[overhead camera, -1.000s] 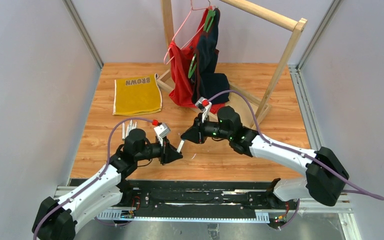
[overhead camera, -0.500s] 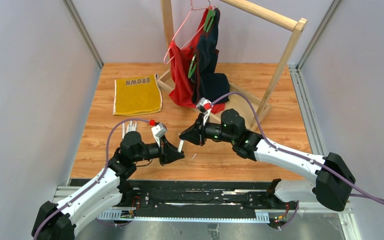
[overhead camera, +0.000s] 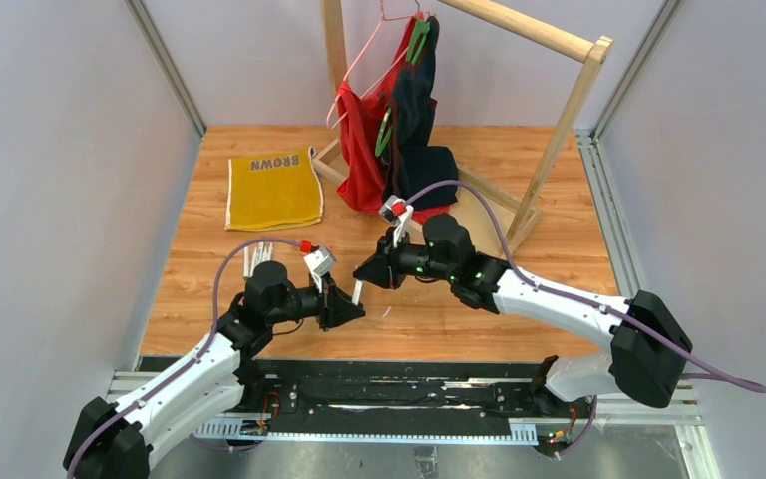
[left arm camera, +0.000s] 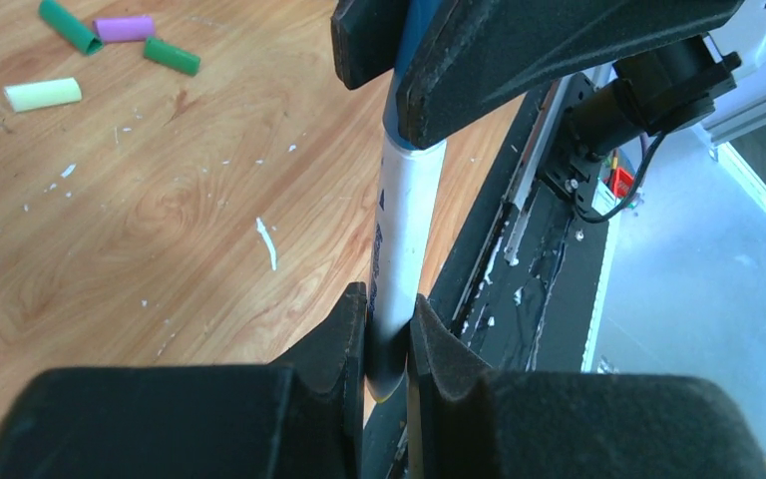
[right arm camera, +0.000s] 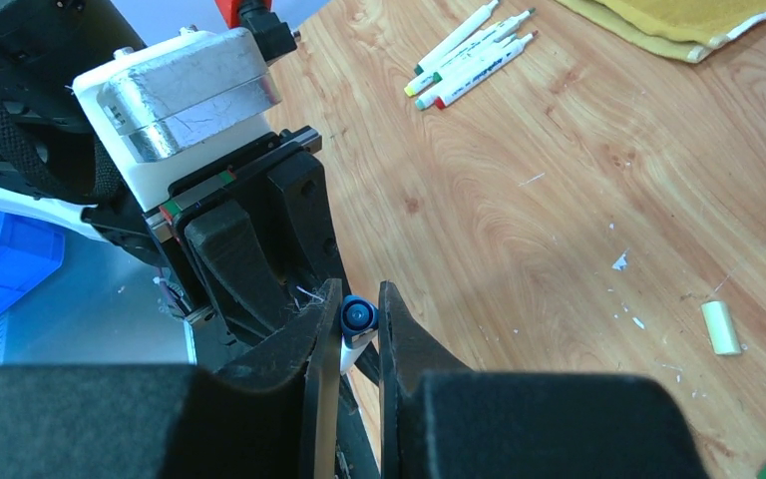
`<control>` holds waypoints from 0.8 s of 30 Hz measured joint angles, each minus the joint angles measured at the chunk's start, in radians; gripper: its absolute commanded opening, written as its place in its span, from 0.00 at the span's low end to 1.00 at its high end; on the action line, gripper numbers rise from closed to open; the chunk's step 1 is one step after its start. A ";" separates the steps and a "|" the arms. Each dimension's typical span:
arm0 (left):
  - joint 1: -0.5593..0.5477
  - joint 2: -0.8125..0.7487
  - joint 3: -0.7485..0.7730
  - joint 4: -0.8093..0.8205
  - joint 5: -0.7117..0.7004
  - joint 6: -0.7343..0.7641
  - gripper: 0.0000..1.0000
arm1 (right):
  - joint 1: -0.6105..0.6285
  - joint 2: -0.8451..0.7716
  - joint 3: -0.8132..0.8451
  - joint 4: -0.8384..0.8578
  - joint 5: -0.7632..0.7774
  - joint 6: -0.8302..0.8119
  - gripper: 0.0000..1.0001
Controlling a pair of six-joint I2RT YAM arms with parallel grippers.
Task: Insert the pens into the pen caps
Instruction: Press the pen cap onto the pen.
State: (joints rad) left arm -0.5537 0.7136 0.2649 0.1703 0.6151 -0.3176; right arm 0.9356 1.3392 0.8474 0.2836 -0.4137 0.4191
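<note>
The white pen's end is already in the blue pen cap [left arm camera: 395,118], so the robot's right gripper should stay around the cap while its left gripper keeps hold of the pen [left arm camera: 406,220], and it's too early to let go of either.
My left gripper [overhead camera: 347,305] [left arm camera: 389,304] is shut on the lower end of a white pen [left arm camera: 404,220] [overhead camera: 358,292], held above the table's near edge. My right gripper [overhead camera: 363,273] [right arm camera: 359,289] meets it from the other side, its pads closed on a blue pen cap [right arm camera: 358,316] [left arm camera: 411,70] that sits over the pen's upper end. Several other white pens [right arm camera: 469,45] [overhead camera: 257,257] lie in a bunch at the table's left. Loose caps lie on the wood: pale yellow [left arm camera: 42,95] [right arm camera: 721,327], purple [left arm camera: 125,28] and two green [left arm camera: 172,56] [left arm camera: 70,25].
A yellow cloth [overhead camera: 274,188] lies at the back left. A wooden rack [overhead camera: 569,110] with red and dark clothes [overhead camera: 399,130] on hangers stands at the back middle. White scraps [left arm camera: 266,242] litter the wood. The black rail [overhead camera: 399,394] runs along the near edge.
My right gripper has shifted a little to the left, closer to the left gripper, with the blue cap over the pen's end. The left gripper has barely moved.
</note>
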 measured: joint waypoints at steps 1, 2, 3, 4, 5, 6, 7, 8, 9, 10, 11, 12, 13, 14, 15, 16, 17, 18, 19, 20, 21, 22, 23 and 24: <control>0.000 0.000 0.000 -0.011 -0.006 0.002 0.00 | 0.001 0.002 -0.001 -0.002 0.005 0.002 0.01; 0.000 0.000 0.000 -0.019 -0.011 0.003 0.00 | 0.002 0.003 -0.004 -0.003 0.008 0.004 0.01; 0.000 0.000 0.000 -0.025 -0.013 0.005 0.00 | 0.004 0.003 -0.007 -0.005 0.014 0.005 0.00; 0.000 0.000 0.000 -0.038 -0.016 0.008 0.00 | 0.008 0.006 -0.009 -0.010 0.022 0.007 0.01; 0.000 0.000 0.001 -0.047 -0.018 0.012 0.00 | 0.012 0.010 -0.010 -0.016 0.029 0.009 0.01; 0.000 0.000 0.001 -0.053 -0.021 0.016 0.00 | 0.013 0.015 -0.010 -0.019 0.034 0.013 0.00; 0.000 0.000 0.001 -0.056 -0.026 0.019 0.00 | 0.013 0.021 -0.010 -0.020 0.039 0.023 0.01; 0.000 0.000 0.001 -0.061 -0.034 0.022 0.00 | 0.013 0.026 -0.010 -0.020 0.043 0.033 0.01; 0.000 0.000 0.001 -0.068 -0.038 0.023 0.00 | 0.013 0.031 -0.010 -0.019 0.046 0.042 0.00; 0.000 0.000 0.001 -0.076 -0.042 0.023 0.00 | 0.013 0.036 -0.010 -0.018 0.047 0.053 0.01; 0.000 0.000 0.001 -0.082 -0.042 0.023 0.00 | 0.013 0.039 -0.010 -0.016 0.047 0.062 0.01; 0.000 0.000 0.001 -0.089 -0.042 0.022 0.00 | 0.013 0.040 -0.011 -0.013 0.047 0.068 0.00; 0.000 0.000 0.001 -0.097 -0.042 0.022 0.00 | 0.013 0.040 -0.015 -0.008 0.047 0.073 0.01; 0.000 0.000 0.001 -0.101 -0.041 0.021 0.00 | 0.013 0.040 -0.021 -0.005 0.046 0.076 0.01; 0.000 0.000 0.001 -0.103 -0.036 0.021 0.00 | 0.013 0.036 -0.028 0.000 0.044 0.076 0.01; 0.000 -0.001 0.001 -0.104 -0.029 0.021 0.00 | 0.013 0.029 -0.034 0.002 0.040 0.074 0.01; 0.000 -0.002 0.001 -0.103 -0.018 0.019 0.00 | 0.013 0.021 -0.040 0.003 0.037 0.072 0.01; 0.000 -0.002 0.003 -0.100 -0.004 0.015 0.00 | 0.013 0.010 -0.047 0.003 0.029 0.068 0.01; 0.000 -0.002 0.005 -0.094 0.014 0.007 0.00 | 0.013 -0.001 -0.050 0.002 0.021 0.062 0.01; 0.000 -0.003 0.006 -0.089 0.027 0.000 0.00 | 0.013 -0.009 -0.052 0.002 0.014 0.055 0.01; 0.000 -0.003 0.008 -0.077 0.044 -0.010 0.00 | 0.013 -0.019 -0.053 0.001 0.002 0.045 0.01; 0.000 -0.004 0.008 -0.068 0.059 -0.018 0.00 | 0.013 -0.028 -0.054 0.001 -0.010 0.037 0.01; 0.000 -0.007 0.008 -0.060 0.073 -0.026 0.00 | 0.013 -0.036 -0.054 0.000 -0.025 0.027 0.01; 0.000 -0.013 0.008 -0.053 0.087 -0.032 0.00 | 0.013 -0.041 -0.055 0.000 -0.035 0.020 0.00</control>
State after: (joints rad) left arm -0.5537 0.7006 0.2733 0.1173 0.7025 -0.3496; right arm 0.9485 1.2980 0.7929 0.2840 -0.4488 0.4393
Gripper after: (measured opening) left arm 0.172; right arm 0.156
